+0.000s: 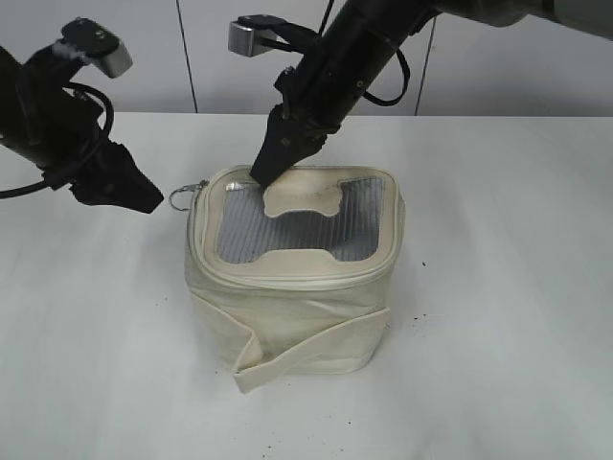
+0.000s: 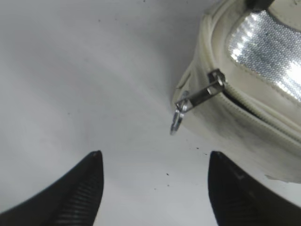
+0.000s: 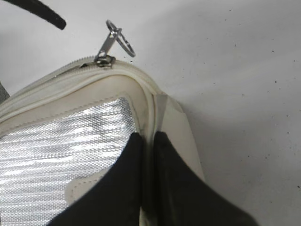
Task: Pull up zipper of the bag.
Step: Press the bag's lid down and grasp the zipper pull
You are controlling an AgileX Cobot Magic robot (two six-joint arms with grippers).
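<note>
The lid rim at the back [image 1: 250, 172] is held down by my right gripper, so my left gripper should grab the zipper pull's ring [image 1: 179, 198] and pull it round to the front.
The cream bag [image 1: 287, 307] stands mid-table, its mesh top panel [image 1: 316, 225] facing up and a loose strap round its body. A silver zipper pull with a ring [image 1: 184, 195] sticks out at the lid's far left corner; it shows in the left wrist view [image 2: 195, 101] and in the right wrist view [image 3: 110, 42]. My left gripper [image 1: 144, 199] is open and empty, a short way left of the pull [image 2: 155, 157]. My right gripper [image 1: 264, 172] is shut on the bag's lid rim at the back edge [image 3: 148, 139].
The white table [image 1: 498, 287] extends all round the bag. A pale wall with dark seams stands behind [image 1: 182, 57]. A few dark specks lie on the table right of the bag [image 1: 417, 316].
</note>
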